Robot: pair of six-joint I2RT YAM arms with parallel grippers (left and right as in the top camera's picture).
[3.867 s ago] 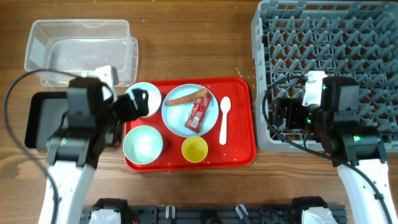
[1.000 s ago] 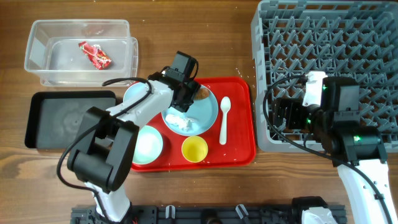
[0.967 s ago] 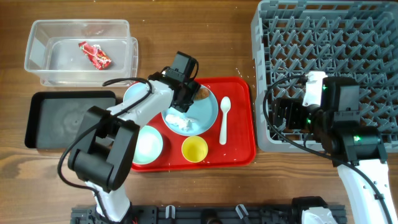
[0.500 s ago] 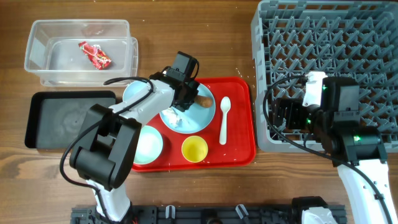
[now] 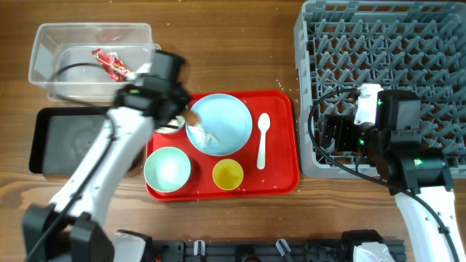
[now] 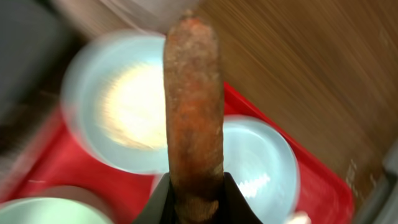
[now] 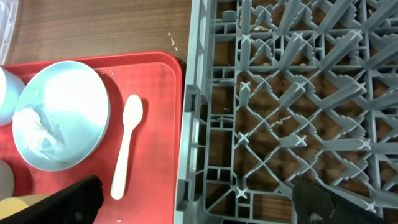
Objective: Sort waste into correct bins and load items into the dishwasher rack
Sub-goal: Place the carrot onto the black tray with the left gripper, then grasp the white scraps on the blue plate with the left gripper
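Observation:
I should keep moving my left gripper toward the black tray [image 5: 64, 143] and let go inside it, because the carrot piece [image 6: 194, 112] is clear of the dishes and the tray is open.
My left gripper [image 6: 194, 200] is shut on the long orange-brown carrot piece [image 6: 194, 112], which hangs in the air above the red tray's left part, blurred by motion. In the overhead view that gripper [image 5: 188, 118] is between the white bowl [image 5: 170, 128] and the light-blue plate [image 5: 222, 122], which holds a small crumpled white scrap [image 5: 203, 135]. The red wrapper [image 5: 111, 63] lies in the clear tub [image 5: 95, 44]. The black tray [image 5: 62, 138] lies under the left arm. My right gripper [image 7: 199, 208] is open over the left edge of the grey rack [image 7: 292, 106], holding nothing.
The red tray [image 5: 280, 164] also carries a mint-green bowl [image 5: 167, 168], a yellow cup [image 5: 228, 173] and a white spoon [image 5: 263, 140]. The rack [image 5: 386, 65] fills the right side. Bare wooden table lies between the tub and the rack.
My left gripper closed on the carrot piece on the plate, lifted it and swung left off the plate. The plate shifted slightly. The right arm has not moved.

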